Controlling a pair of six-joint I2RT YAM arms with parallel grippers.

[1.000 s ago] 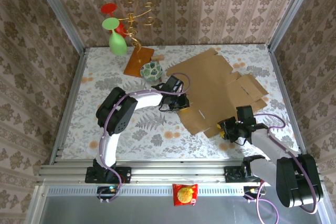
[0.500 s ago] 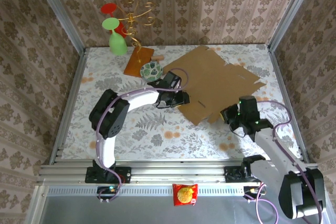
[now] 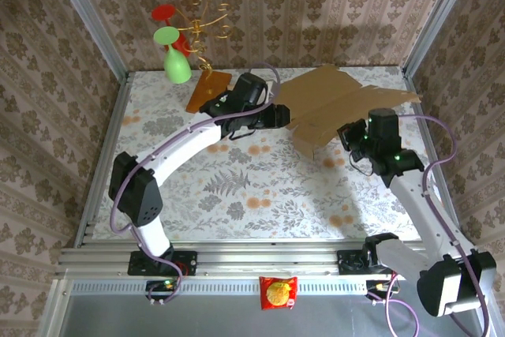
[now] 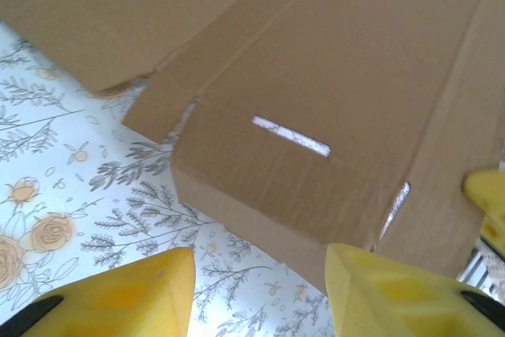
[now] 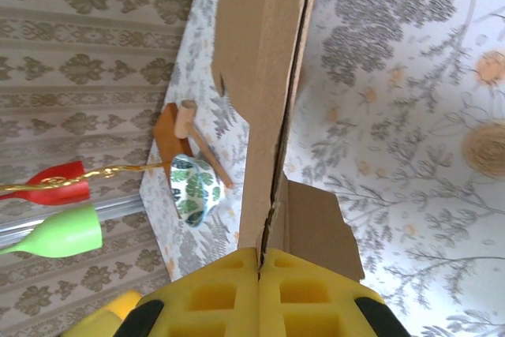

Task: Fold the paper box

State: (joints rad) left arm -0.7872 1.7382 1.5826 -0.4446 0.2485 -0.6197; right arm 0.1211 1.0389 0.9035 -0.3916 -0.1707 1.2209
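Observation:
The robot's right gripper should raise the box's near edge and flip the box over before folding, since the paper box's creased end flap bends down toward the tablecloth.
The paper box is a brown die-cut cardboard sheet with flaps and slots, lifted off the table and tilted at the back right. My right gripper is shut on its near edge; in the right wrist view the yellow fingers pinch the sheet edge-on. My left gripper is at the sheet's left side. In the left wrist view its fingers stand open with only tablecloth between them. The creased cardboard lies just ahead of them, its folded corner close to the right finger.
A gold wire stand holding red and green glasses stands on an orange-brown base board at the back left. A leaf-patterned bowl sits beside the board. A snack packet hangs on the front rail. Walls close in on three sides.
The right gripper shut on the box's near edge and raised it up and toward the back. The left gripper opened and moved up.

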